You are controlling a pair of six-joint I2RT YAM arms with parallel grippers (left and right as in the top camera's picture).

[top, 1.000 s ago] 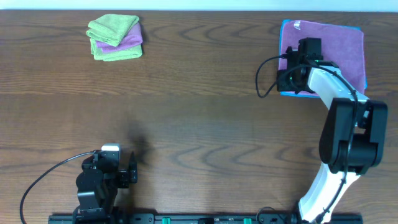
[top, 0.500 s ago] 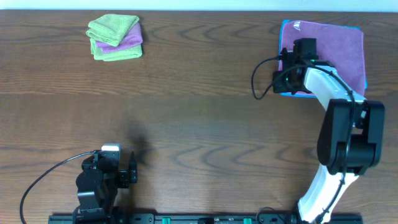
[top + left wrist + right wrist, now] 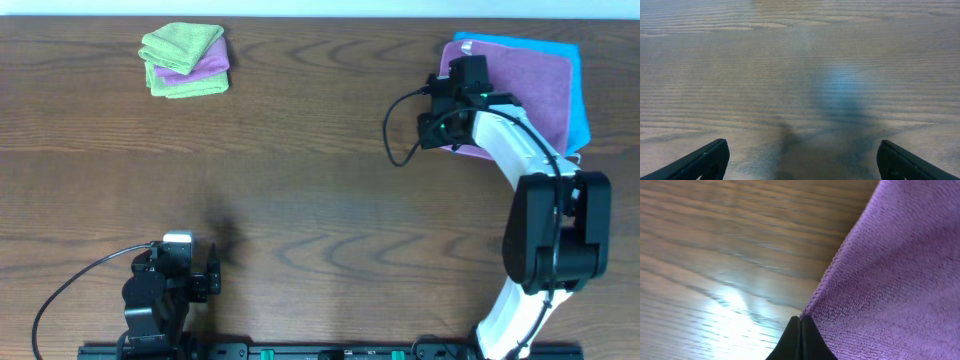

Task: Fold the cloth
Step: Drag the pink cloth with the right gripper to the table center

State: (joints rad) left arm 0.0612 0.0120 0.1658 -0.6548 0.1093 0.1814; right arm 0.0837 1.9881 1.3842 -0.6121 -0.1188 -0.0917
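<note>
The purple cloth's hem (image 3: 814,300) is in my right gripper and the table's middle (image 3: 340,185) is free, so I keep pulling until the purple cloth clears the blue towel.
The purple cloth (image 3: 530,85) lies flat at the far right of the table, on top of a bright blue towel (image 3: 576,90) that shows along its top and right sides. My right gripper (image 3: 446,128) is at the cloth's left edge near the front corner. In the right wrist view the gripper (image 3: 801,319) is shut, with the cloth's hem (image 3: 890,280) caught at the fingertips. My left gripper (image 3: 205,278) rests near the front left edge. In the left wrist view the left gripper (image 3: 802,165) is open and empty over bare wood.
A folded stack of lime-green cloths with a purple one in between (image 3: 185,60) sits at the far left. The wooden table (image 3: 320,180) lies between the arms. A black cable loops beside the right wrist (image 3: 400,140).
My right gripper has moved left and slightly away from me, dragging the purple cloth left with it. More of the blue towel now shows at the right. The left arm has not moved.
</note>
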